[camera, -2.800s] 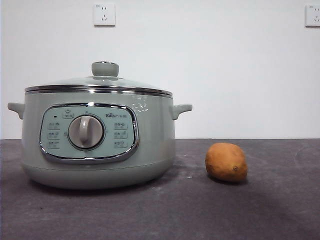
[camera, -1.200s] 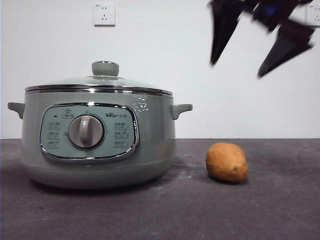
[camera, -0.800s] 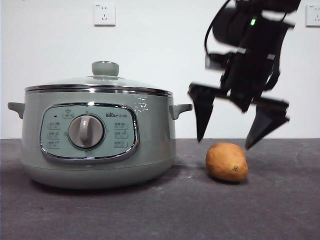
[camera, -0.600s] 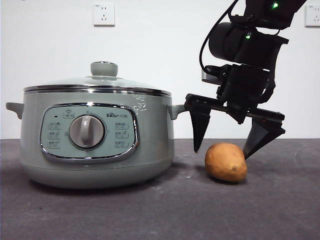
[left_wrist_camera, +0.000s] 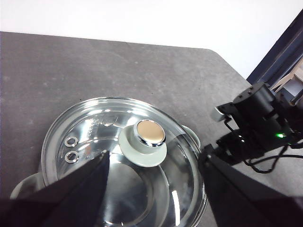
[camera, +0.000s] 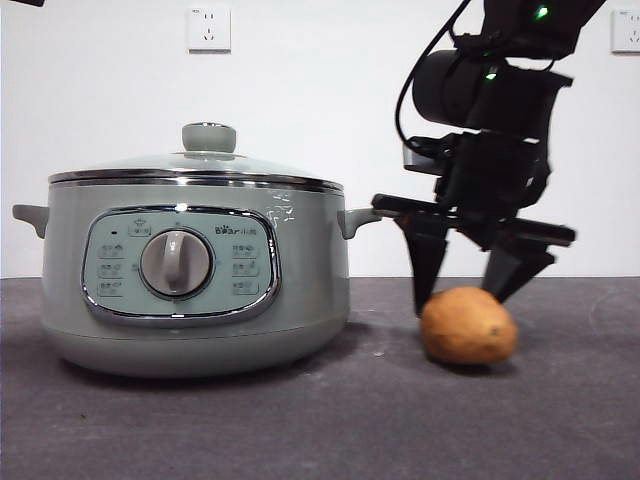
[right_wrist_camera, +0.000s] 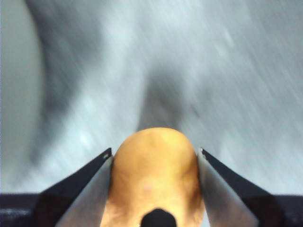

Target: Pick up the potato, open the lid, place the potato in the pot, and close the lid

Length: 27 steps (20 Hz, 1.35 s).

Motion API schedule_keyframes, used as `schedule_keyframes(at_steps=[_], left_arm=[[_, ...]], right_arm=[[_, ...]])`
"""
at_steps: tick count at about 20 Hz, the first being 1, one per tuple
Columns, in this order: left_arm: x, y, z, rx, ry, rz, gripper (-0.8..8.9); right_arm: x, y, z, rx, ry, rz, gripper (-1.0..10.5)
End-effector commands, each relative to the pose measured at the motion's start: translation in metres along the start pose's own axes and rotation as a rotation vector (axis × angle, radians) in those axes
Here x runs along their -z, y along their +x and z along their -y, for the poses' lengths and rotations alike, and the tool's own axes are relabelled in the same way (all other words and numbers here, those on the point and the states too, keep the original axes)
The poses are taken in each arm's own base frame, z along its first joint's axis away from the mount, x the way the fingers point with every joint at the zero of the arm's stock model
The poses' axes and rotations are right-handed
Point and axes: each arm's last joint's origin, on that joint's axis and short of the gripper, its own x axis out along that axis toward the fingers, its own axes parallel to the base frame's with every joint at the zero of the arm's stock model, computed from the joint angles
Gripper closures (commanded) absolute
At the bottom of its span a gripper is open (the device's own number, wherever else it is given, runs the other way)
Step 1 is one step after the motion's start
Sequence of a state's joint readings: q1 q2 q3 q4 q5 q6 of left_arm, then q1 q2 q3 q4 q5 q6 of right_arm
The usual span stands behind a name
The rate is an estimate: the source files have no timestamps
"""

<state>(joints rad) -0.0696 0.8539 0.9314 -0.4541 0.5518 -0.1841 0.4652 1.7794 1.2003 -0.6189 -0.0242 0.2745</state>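
Note:
The metal rim [camera: 196,178] runs smoothly past both handles, so the glass lid [camera: 150,163] will lift off in one piece when I raise the knob, and the pot will stay put.
The orange-brown potato [camera: 468,325] lies on the dark table to the right of the sage-green pot [camera: 305,285]. My right gripper [camera: 465,300] has come down from above and its jaws press on both sides of the potato [right_wrist_camera: 154,175], which rests on the table. The glass lid [camera: 200,165] with its green knob [camera: 210,137] sits shut on the pot. My left gripper [left_wrist_camera: 155,155] hovers open above the lid [left_wrist_camera: 94,137], its jaws spread to either side of the knob [left_wrist_camera: 144,142].
The grey table [camera: 300,430] runs to a white wall with two sockets [camera: 208,28]. The right arm [left_wrist_camera: 258,123] shows beside the pot in the left wrist view. A black tip of the left arm [camera: 20,2] shows at the top corner.
The right gripper came down from the top of the view over the potato and narrowed its jaws onto it. The potato shifted slightly to the right. The pot and lid stayed put.

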Motion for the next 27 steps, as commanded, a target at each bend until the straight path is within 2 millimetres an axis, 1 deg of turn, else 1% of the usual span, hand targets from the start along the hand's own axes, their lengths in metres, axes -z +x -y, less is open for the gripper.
schedule_keyframes(at_steps=[1, 4, 7, 8, 9, 11, 13, 15, 18, 21, 27], left_arm=[[-0.002, 0.003, -0.001, 0.002, -0.002, -0.005, 4.94], [-0.002, 0.017, -0.004, 0.022, 0.001, -0.025, 4.94], [-0.013, 0.042, -0.002, 0.054, 0.014, -0.08, 4.94], [-0.019, 0.053, 0.0, 0.034, 0.04, -0.096, 4.94], [-0.024, 0.063, 0.002, 0.013, 0.062, -0.117, 4.94], [-0.031, 0.084, 0.007, -0.01, 0.101, -0.167, 4.94], [-0.036, 0.106, 0.013, -0.024, 0.143, -0.21, 4.94], [-0.035, 0.129, 0.02, -0.059, 0.179, -0.249, 4.94], [-0.023, 0.153, 0.02, -0.111, 0.204, -0.328, 4.95], [-0.009, 0.164, 0.018, -0.14, 0.207, -0.42, 4.95], [0.0, 0.175, 0.018, -0.149, 0.231, -0.468, 5.09]], right_arm=[[0.003, -0.027, 0.001, 0.0, -0.013, 0.058, 9.6], [0.01, -0.085, 0.005, -0.007, -0.032, 0.182, 9.6], [0.026, -0.141, 0.01, -0.035, -0.037, 0.318, 9.6], [0.032, -0.156, 0.012, -0.044, -0.039, 0.357, 9.6], [0.037, -0.167, 0.013, -0.051, -0.041, 0.385, 9.6], [0.047, -0.183, 0.015, -0.06, -0.041, 0.421, 9.6], [0.055, -0.193, 0.016, -0.062, -0.041, 0.433, 9.6], [0.06, -0.198, 0.018, -0.057, -0.039, 0.433, 9.6], [0.063, -0.199, 0.02, -0.011, -0.031, 0.425, 9.6], [0.064, -0.199, 0.02, -0.007, -0.034, 0.42, 9.6], [0.063, -0.199, 0.02, -0.01, -0.033, 0.429, 9.6]])
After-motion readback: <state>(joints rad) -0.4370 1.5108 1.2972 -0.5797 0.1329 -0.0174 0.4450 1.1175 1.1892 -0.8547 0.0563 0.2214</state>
